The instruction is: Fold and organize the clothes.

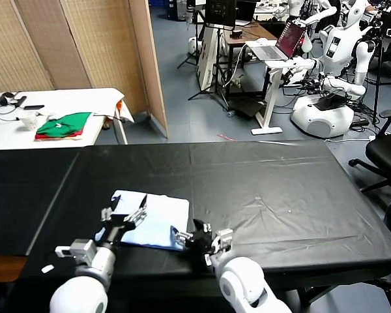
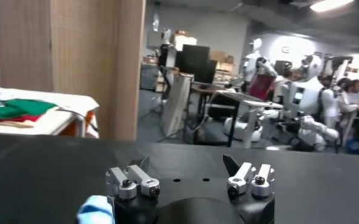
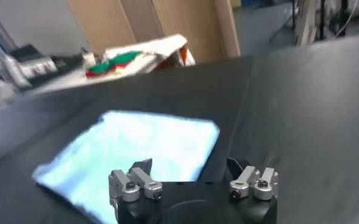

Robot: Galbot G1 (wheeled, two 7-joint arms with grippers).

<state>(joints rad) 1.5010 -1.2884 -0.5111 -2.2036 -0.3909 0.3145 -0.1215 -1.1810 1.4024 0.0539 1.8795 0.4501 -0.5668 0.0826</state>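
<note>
The folded T-shirt is off toward the left gripper's side, so the robot's right gripper should pinch its near corner and pull the T-shirt to the middle of the table.
The clothes, a pale sky-blue T-shirt, lie folded into a flat rectangle on the black table near its front edge. My left gripper hovers over the shirt's left edge, open and holding nothing. In the left wrist view the gripper points across bare black cloth, with a scrap of the blue shirt beside its base. My right gripper stands open at the shirt's front right corner. The right wrist view shows this gripper wide apart, the shirt lying just ahead of it.
A white table at the back left holds green and red folded garments. A wooden screen stands behind it. An office chair sits off the table's right end, and other robots and desks fill the far room.
</note>
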